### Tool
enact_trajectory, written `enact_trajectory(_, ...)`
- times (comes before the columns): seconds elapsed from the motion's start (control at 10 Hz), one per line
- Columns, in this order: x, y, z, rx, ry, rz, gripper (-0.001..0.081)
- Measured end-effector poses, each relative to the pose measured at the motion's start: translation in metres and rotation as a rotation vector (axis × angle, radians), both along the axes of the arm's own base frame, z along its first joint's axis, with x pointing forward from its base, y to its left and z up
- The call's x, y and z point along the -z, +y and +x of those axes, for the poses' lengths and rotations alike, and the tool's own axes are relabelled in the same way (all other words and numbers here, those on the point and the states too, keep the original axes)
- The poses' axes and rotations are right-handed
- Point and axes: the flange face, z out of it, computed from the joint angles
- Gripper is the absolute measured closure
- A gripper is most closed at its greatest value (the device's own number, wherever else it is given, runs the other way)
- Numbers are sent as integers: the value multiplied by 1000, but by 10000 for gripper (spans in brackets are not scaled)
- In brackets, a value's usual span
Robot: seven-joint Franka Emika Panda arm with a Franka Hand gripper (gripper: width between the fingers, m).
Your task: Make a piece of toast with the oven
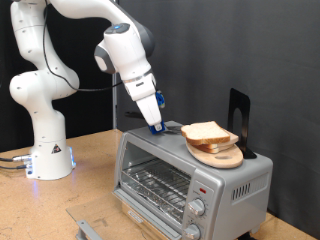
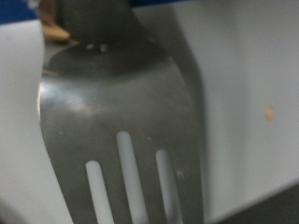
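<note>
The spatula blade is low and points past the toast at the oven's back edge, so next my gripper raises it and comes in from the oven's front edge (image 1: 140, 147).
Two slices of toast (image 1: 208, 133), pale with a tan crust, lie stacked on a round light-wood plate (image 1: 226, 158) on top of the oven (image 1: 240, 190). The oven is a silver-grey box whose wire rack (image 1: 155, 185) shows through its front. My gripper (image 1: 157, 125) reaches down onto the oven's top, just to the exterior view's left of the toast. It is shut on the handle of a metal slotted spatula (image 1: 173, 128), whose blade points at the toast. In the wrist view the spatula blade (image 2: 121, 112) fills the frame over the grey oven top, and my fingers are hidden.
Two round knobs (image 1: 197, 208) sit on the oven's right panel. A black upright piece (image 1: 238, 112) stands behind the plate on the oven top. The robot base (image 1: 48, 150) stands on the wooden table at the exterior view's left. A grey flat part (image 1: 85, 226) lies below the oven front.
</note>
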Motion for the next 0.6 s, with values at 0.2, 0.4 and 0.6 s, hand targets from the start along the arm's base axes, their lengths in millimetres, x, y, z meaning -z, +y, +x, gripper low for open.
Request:
enact_trajectory(0.2, -28, -5, -5, -15, -9, 36, 444)
enact_trajectory(0.4, -49, -13, -10, -31, 20, 26, 444)
enact_trajectory(0.6, -49, -14, -8, 9, 0, 67, 444)
